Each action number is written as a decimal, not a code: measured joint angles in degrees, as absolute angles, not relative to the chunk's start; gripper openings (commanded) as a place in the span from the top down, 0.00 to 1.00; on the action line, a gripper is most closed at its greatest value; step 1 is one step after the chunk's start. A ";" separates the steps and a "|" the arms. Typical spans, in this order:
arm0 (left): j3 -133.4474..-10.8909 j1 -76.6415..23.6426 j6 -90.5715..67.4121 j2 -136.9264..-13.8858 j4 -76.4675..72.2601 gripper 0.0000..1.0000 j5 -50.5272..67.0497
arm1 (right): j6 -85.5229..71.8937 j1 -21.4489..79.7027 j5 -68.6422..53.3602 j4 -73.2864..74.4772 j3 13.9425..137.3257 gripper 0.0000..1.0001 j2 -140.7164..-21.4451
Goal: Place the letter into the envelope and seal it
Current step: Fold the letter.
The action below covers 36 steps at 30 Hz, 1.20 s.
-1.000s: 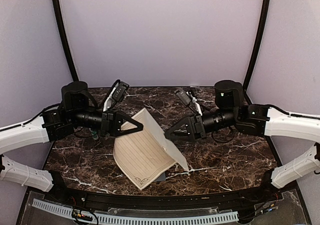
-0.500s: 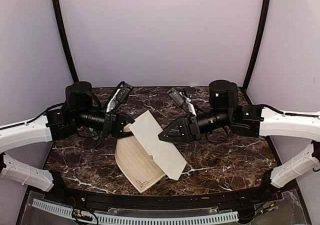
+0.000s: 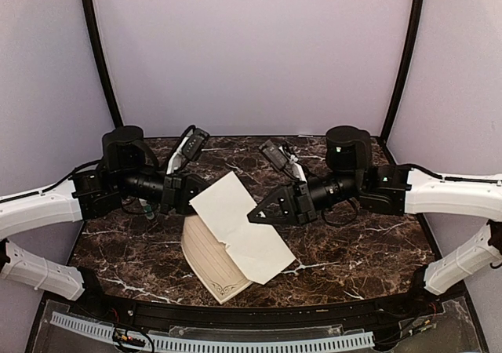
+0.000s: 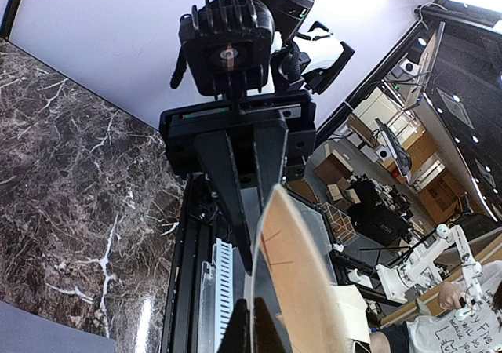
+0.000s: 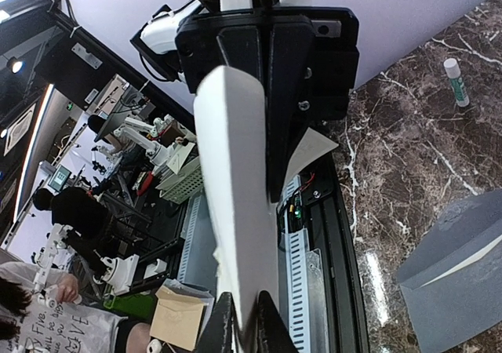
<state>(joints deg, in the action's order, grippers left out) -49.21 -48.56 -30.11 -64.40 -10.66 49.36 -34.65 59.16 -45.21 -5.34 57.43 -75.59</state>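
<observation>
The lined part (image 3: 210, 260) spreads out past the plain back, so next my right gripper pulls the letter (image 3: 245, 229) clear before my left gripper pushes the lined part shut.
The cream letter (image 3: 235, 226) hangs above the table between both arms, folded over itself. Its plain back faces up, and the lined part with the ornamental border (image 3: 213, 268) curves out below. My left gripper (image 3: 196, 198) is shut on the letter's left edge; in the left wrist view the letter (image 4: 294, 274) runs edge-on between the left gripper's (image 4: 250, 306) fingertips. My right gripper (image 3: 252, 214) is shut on the right edge of the folded letter (image 5: 235, 172), pinched at the right gripper's (image 5: 244, 300) tips. The grey-blue envelope (image 5: 455, 267) lies flat on the marble, hidden under the letter in the top view.
A glue stick (image 5: 455, 82) lies on the dark marble table (image 3: 369, 235). Black frame posts rise at the back corners. A black rail with a white slotted strip (image 3: 235, 341) runs along the near edge.
My right gripper moved left and came around the letter's edge, not yet shut. The raised flap folded down over the lined side. The left gripper kept its grip.
</observation>
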 measured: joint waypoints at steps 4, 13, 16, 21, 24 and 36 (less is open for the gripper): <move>-49.67 -48.56 -30.11 -64.55 -10.68 1.00 49.69 | -34.54 59.31 -45.47 -5.63 57.43 1.00 -75.96; -49.84 -48.56 -29.41 -63.64 -9.30 0.42 45.10 | -33.98 59.33 -41.21 -4.01 57.43 1.00 -75.05; -50.65 -48.53 -28.34 -61.91 -5.39 0.34 38.28 | -33.76 59.18 -37.78 -2.76 57.32 1.00 -73.34; -51.37 -47.00 -28.10 -58.74 -0.08 0.26 29.50 | -34.76 56.66 -31.46 -2.11 54.76 1.00 -67.46; -50.85 -44.45 -29.47 -56.27 1.13 0.24 25.30 | -35.66 54.59 -27.75 -1.15 52.95 1.00 -64.05; -43.59 -38.92 -37.78 -50.85 0.62 0.22 18.33 | -37.23 53.43 -25.02 -1.85 50.54 1.00 -59.46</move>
